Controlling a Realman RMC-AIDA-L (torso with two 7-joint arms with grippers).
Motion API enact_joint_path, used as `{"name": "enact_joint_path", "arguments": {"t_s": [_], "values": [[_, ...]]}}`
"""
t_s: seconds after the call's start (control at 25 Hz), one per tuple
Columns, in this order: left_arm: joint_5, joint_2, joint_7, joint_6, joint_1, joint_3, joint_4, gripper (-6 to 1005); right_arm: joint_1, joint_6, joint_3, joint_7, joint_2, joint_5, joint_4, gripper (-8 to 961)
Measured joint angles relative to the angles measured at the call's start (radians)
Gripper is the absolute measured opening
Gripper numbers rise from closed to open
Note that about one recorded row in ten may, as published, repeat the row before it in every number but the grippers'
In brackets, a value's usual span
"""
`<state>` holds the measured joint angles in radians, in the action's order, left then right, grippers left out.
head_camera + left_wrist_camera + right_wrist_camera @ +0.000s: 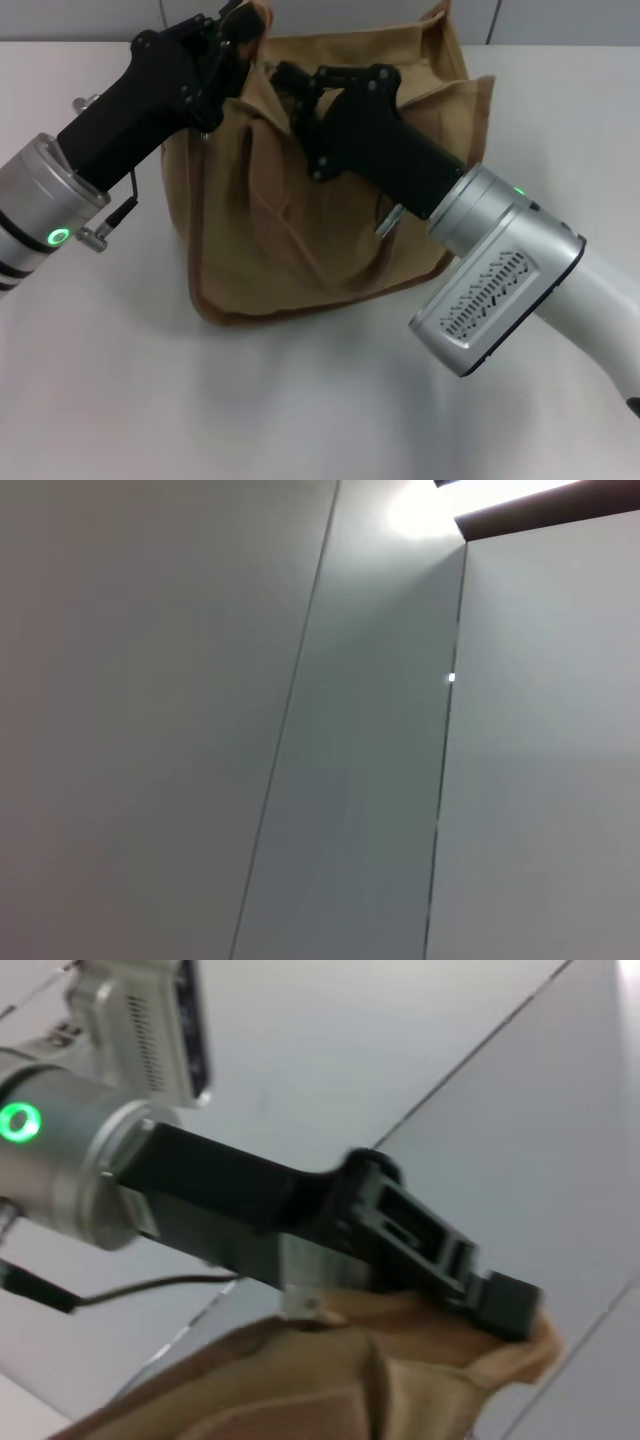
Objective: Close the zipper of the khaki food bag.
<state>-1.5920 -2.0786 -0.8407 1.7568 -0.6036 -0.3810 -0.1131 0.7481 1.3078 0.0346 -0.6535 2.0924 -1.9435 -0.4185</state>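
Next, I pull the zipper band's pinched loose end (263,16) away with my left gripper and stretch the zipper line tight, because the bag's top sags in folds (264,102) beside my right gripper.
The khaki food bag (300,230) stands in the middle of the white table, with its top sagging open towards me. My left gripper (243,22) is at the bag's far left top corner and is shut on the fabric there, holding it up. The right wrist view shows this too: the left gripper (505,1305) pinches the tan cloth (330,1390). My right gripper (285,82) reaches onto the bag's top just right of the left one. The zipper and its silver pull tab are hidden behind the right gripper. The left wrist view shows only wall panels.
The white table (110,380) spreads all around the bag. A grey panelled wall (380,780) stands behind it. My two arms sit close together over the bag's top.
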Motion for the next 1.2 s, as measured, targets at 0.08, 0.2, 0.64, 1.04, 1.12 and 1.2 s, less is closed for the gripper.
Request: {"name": "enact_joint_path", "arguments": {"t_s": [0.08, 0.2, 0.64, 1.04, 1.12, 1.2], "values": [[0.002, 0.002, 0.000, 0.000, 0.010, 0.003, 0.000, 98, -0.006, 0.001, 0.009, 0.000, 0.000, 0.000, 0.000, 21], [0.005, 0.003, 0.000, 0.000, 0.027, 0.008, -0.004, 101, -0.022, 0.004, 0.027, 0.000, 0.000, 0.000, -0.001, -2], [0.072, 0.008, 0.000, 0.002, 0.096, 0.011, -0.028, 110, -0.065, 0.006, 0.071, 0.001, 0.000, 0.000, 0.009, -2], [0.134, 0.011, -0.026, 0.000, 0.155, 0.013, -0.074, 119, -0.128, 0.006, 0.125, 0.013, -0.003, 0.002, 0.039, -4], [0.135, 0.011, -0.029, -0.002, 0.158, 0.013, -0.078, 121, -0.140, 0.006, 0.137, 0.019, -0.003, 0.004, 0.050, -4], [0.135, 0.011, -0.029, -0.003, 0.158, 0.013, -0.078, 122, -0.147, 0.006, 0.147, 0.022, -0.003, 0.004, 0.053, -4]]}}
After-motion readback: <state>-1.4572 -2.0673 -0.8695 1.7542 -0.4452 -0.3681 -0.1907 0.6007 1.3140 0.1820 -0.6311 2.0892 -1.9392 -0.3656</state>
